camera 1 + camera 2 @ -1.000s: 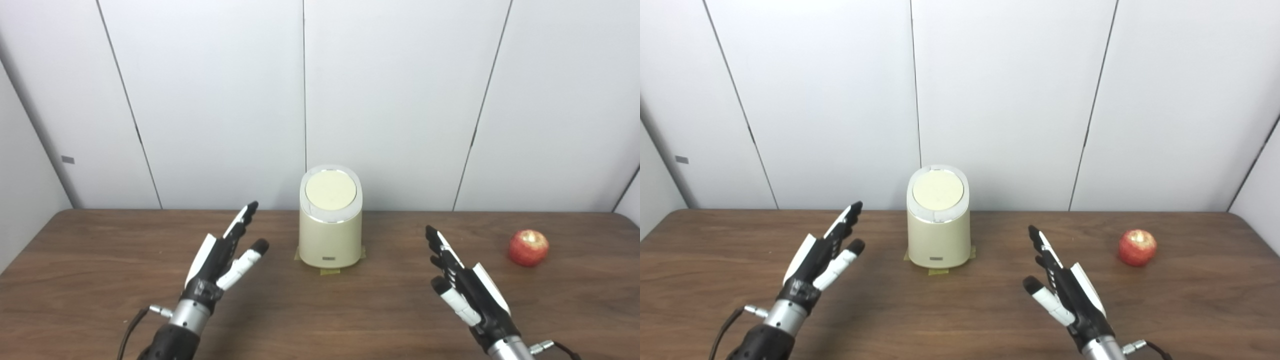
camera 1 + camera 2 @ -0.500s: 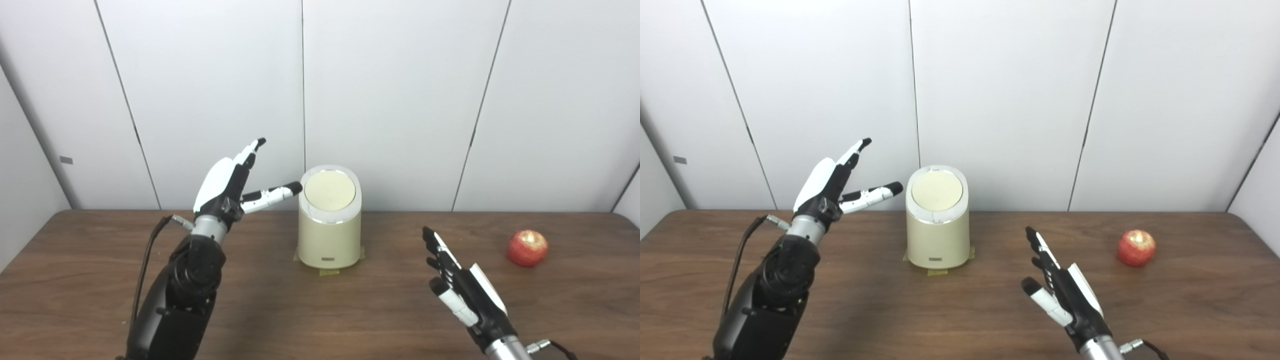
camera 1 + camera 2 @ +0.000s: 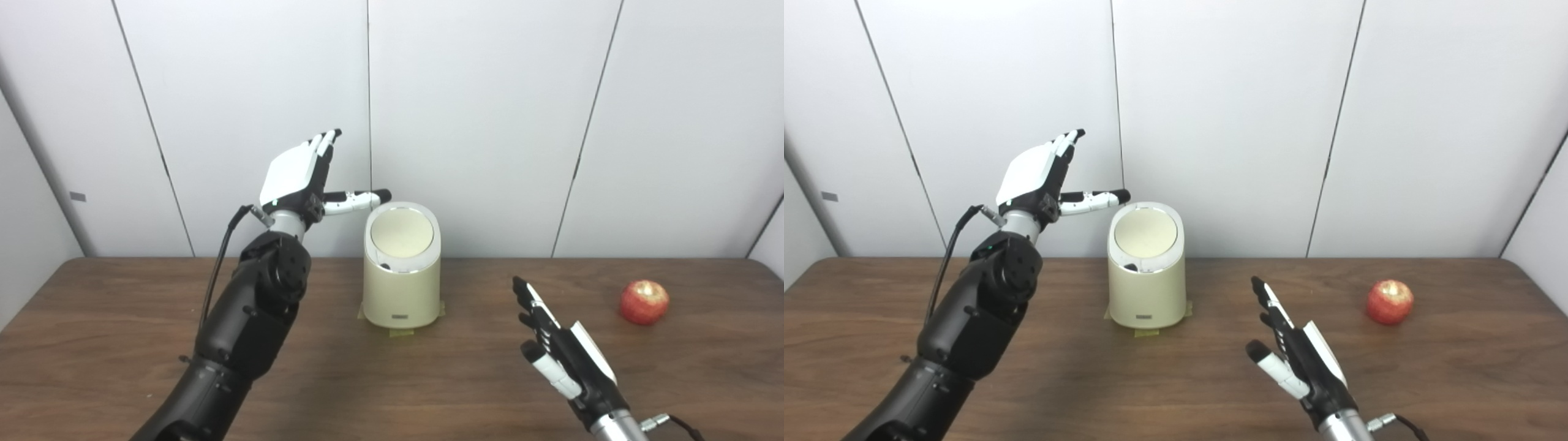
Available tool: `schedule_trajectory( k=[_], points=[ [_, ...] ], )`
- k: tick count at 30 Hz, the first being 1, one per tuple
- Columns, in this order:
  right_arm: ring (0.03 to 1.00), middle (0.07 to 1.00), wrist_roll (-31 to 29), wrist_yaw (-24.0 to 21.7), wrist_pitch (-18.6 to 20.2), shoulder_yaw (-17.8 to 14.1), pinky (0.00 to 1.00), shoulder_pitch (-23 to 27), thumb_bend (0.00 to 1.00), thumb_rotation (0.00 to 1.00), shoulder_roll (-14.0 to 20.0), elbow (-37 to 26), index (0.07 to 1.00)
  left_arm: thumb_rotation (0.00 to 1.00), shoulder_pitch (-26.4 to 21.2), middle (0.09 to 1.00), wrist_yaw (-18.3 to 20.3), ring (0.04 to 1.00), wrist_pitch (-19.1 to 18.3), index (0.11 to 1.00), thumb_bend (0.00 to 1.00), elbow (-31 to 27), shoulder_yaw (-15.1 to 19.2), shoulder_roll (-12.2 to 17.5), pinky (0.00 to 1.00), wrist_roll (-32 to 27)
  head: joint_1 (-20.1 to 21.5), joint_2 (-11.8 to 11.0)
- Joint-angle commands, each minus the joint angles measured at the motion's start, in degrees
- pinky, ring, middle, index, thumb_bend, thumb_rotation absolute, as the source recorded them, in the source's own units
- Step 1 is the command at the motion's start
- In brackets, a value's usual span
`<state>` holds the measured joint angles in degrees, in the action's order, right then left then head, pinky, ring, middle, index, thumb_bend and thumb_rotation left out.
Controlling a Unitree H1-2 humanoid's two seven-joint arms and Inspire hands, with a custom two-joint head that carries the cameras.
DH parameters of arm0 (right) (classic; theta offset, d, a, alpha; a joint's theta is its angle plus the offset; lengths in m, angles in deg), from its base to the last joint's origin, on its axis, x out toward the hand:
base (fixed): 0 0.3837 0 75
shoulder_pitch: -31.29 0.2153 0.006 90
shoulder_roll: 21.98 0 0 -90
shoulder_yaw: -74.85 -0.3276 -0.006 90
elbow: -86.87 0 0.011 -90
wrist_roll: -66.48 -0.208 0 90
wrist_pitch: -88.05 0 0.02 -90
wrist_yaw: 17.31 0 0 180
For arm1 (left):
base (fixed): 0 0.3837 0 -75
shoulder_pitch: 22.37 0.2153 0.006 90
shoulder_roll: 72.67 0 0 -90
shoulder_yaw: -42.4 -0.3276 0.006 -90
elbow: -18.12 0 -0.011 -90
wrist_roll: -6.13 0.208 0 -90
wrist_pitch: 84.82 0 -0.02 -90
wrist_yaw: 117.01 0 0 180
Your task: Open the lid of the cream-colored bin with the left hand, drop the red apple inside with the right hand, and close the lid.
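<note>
The red apple (image 3: 644,302) should go through the bin's opening and fall inside when I lower it, because the bin's round lid (image 3: 402,232) looks wider than the apple.
The cream-colored bin (image 3: 401,288) stands upright at the back middle of the wooden table, its round lid (image 3: 402,235) down. My left hand (image 3: 303,174) is raised up and to the left of the bin, open, fingers pointing up and thumb reaching out over the lid's left rim without touching it. The red apple (image 3: 644,302) lies on the table far to the right. My right hand (image 3: 560,358) hovers low over the table, right of the bin and left of the apple, open and holding nothing.
A brown wooden table (image 3: 122,343) carries everything. White wall panels (image 3: 490,122) stand close behind the bin. Strips of yellow tape (image 3: 401,332) show under the bin's base. A black cable (image 3: 217,269) runs along my left forearm.
My left hand has risen from table height to above the bin's top, its thumb now over the lid's left edge. My right hand has stayed almost still. Bin and apple stayed put.
</note>
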<state>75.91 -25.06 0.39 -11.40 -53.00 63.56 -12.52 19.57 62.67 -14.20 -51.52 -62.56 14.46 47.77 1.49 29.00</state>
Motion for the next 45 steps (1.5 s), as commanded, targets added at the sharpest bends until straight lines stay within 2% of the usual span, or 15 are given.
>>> schedule_trajectory(
  k=[1, 7, 10, 17, 25, 32, 40, 43, 45],
  points=[
    [1.0, 1.0, -0.12, 0.6, -0.91, -0.21, 0.97, 2.28, 1.0, 0.97, -0.24, -2.35, 1.0, 0.7, -3.96, 1.0, -2.17, 1.0, 0.55, 1.0, 0.99, 0.47, -0.22, -0.03, 1.0, 0.93, 0.02, 0.05],
    [1.0, 1.0, -0.05, 0.51, -1.05, 0.05, 0.99, 2.2, 1.0, 0.96, -0.75, -2.81, 1.0, 0.72, -4.77, 1.0, -3.86, 1.0, 0.87, 1.0, 1.0, 5.14, -2.29, -0.88, 1.0, 1.63, 0.89, -0.1],
    [1.0, 1.0, 0.42, 0.7, -0.69, 0.18, 0.97, 2.16, 1.0, 0.96, -1.1, -3.32, 1.0, 0.7, -4.8, 1.0, -4.53, 1.0, 0.99, 1.0, 1.0, 6.24, -2.89, -1.0, 1.0, 1.92, 1.05, -0.03],
    [1.0, 1.0, 0.23, 0.59, -0.36, 0.11, 0.97, 2.24, 1.0, 0.95, -1.8, -4.04, 1.0, 0.7, -5.45, 1.0, -6.25, 1.0, 1.87, 1.0, 1.0, 9.33, -6.04, -0.39, 1.0, 4.19, 1.42, 0.12],
    [1.0, 1.0, 0.96, 0.65, -0.08, 0.38, 0.95, 2.33, 1.0, 0.95, -2.05, -4.28, 1.0, 0.72, -5.07, 1.0, -5.2, 1.0, 1.53, 1.0, 1.0, 9.87, -8.11, -0.03, 1.0, 4.92, 1.92, 0.03],
    [1.0, 1.0, 1.14, 0.51, 0.2, 0.8, 0.96, 2.23, 1.0, 0.95, -2.23, -4.86, 1.0, 0.69, -4.44, 1.0, -4.73, 1.0, 1.27, 1.0, 1.0, 10.64, -9.74, 0.12, 1.0, 5.37, 1.97, 0.15],
    [1.0, 1.0, 1.06, 0.43, 0.56, 1.27, 0.96, 2.44, 0.99, 0.95, -2.34, -5.14, 1.0, 0.61, -6.72, 1.0, -2.65, 1.0, -0.1, 1.0, 1.0, 10.17, -16.67, 3.28, 1.0, 14.15, 1.98, 0.31],
    [1.0, 1.0, 1.0, 0.48, 1.06, 1.28, 0.96, 2.49, 1.0, 0.95, -2.49, -5.22, 1.0, 0.58, -7.59, 1.0, -0.42, 1.0, -0.36, 1.0, 1.0, 9.49, -18.57, 4.34, 1.0, 16.64, 1.9, 0.48],
    [1.0, 1.0, 1.09, 0.51, 1.32, 1.31, 0.96, 2.42, 1.0, 0.95, -2.54, -5.31, 1.0, 0.59, -8.15, 1.0, 0.96, 1.0, -0.71, 1.0, 1.0, 9.43, -20.34, 5.22, 1.0, 19.4, 1.89, 0.48]
  ],
)
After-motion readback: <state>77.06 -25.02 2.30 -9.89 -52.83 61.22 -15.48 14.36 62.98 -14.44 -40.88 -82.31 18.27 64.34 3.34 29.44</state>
